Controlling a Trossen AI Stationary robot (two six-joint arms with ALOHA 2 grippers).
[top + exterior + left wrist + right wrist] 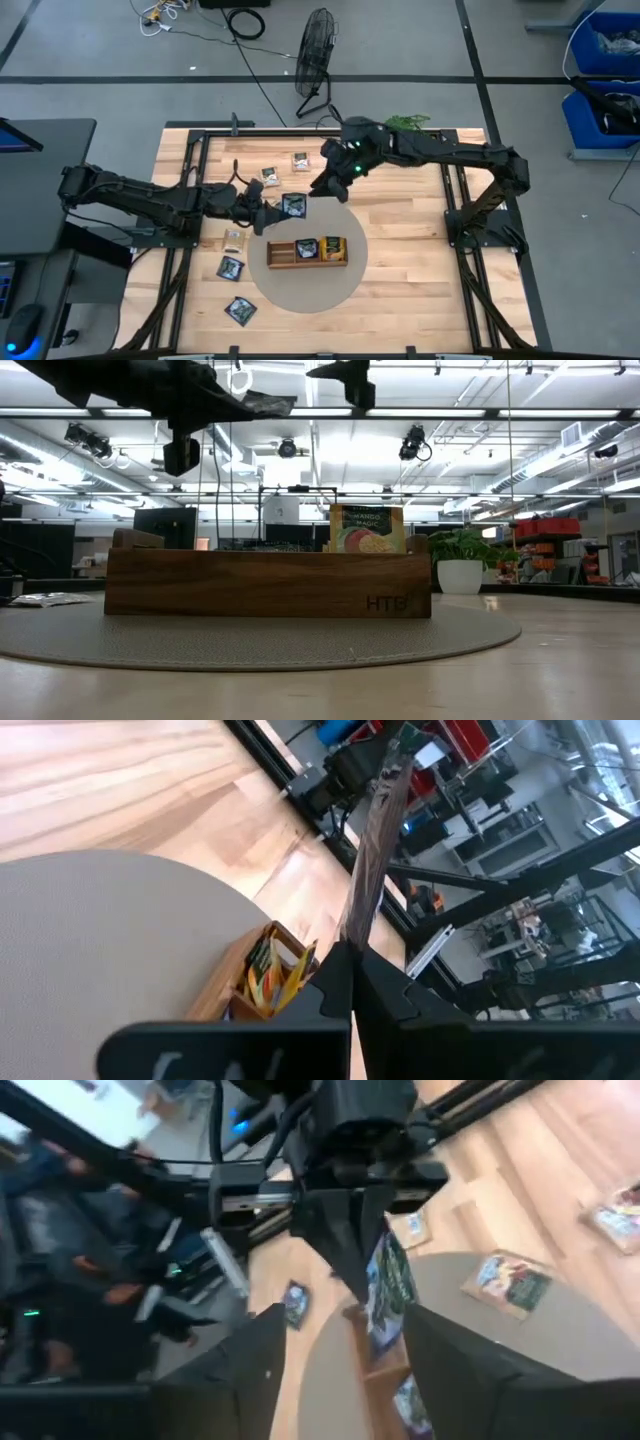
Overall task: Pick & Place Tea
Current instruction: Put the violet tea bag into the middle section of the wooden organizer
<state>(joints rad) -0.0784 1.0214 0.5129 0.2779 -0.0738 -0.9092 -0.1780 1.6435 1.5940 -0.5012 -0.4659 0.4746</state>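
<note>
My right gripper should grab the dark tea sachet (294, 206) by its free edge (304, 202) and hang it upright over the tray, since it lies level in my left gripper.
A long wooden tray (283, 254) sits on a round grey mat (310, 290). It holds a dark sachet (305, 248) and an orange sachet (334, 247), which stands upright in the low view (367, 528). My left gripper (272, 213) hovers just beyond the tray's far side, shut on a dark tea sachet (293, 205). My right gripper (333, 184) is open and empty, close to the held sachet on its far-right side. More sachets lie flat on the table at the far side (270, 175) (300, 160) and at the left (233, 238) (230, 268). My left gripper pinches the dark tea sachet between its two fingers (335, 985) by the edge nearest them (350, 935). The fingers come level from the table's left. The rest of the sachet (378, 830) sticks out past the fingertips, lying about level and lifted clear above the mat.
Another dark sachet (240, 310) lies near the table's near-left corner. Black frame rails (195, 180) run along both table sides. A fan (316, 55) stands on the floor beyond the far edge, and a plant (405, 122) is at the far edge. Bare wood lies right of the mat.
</note>
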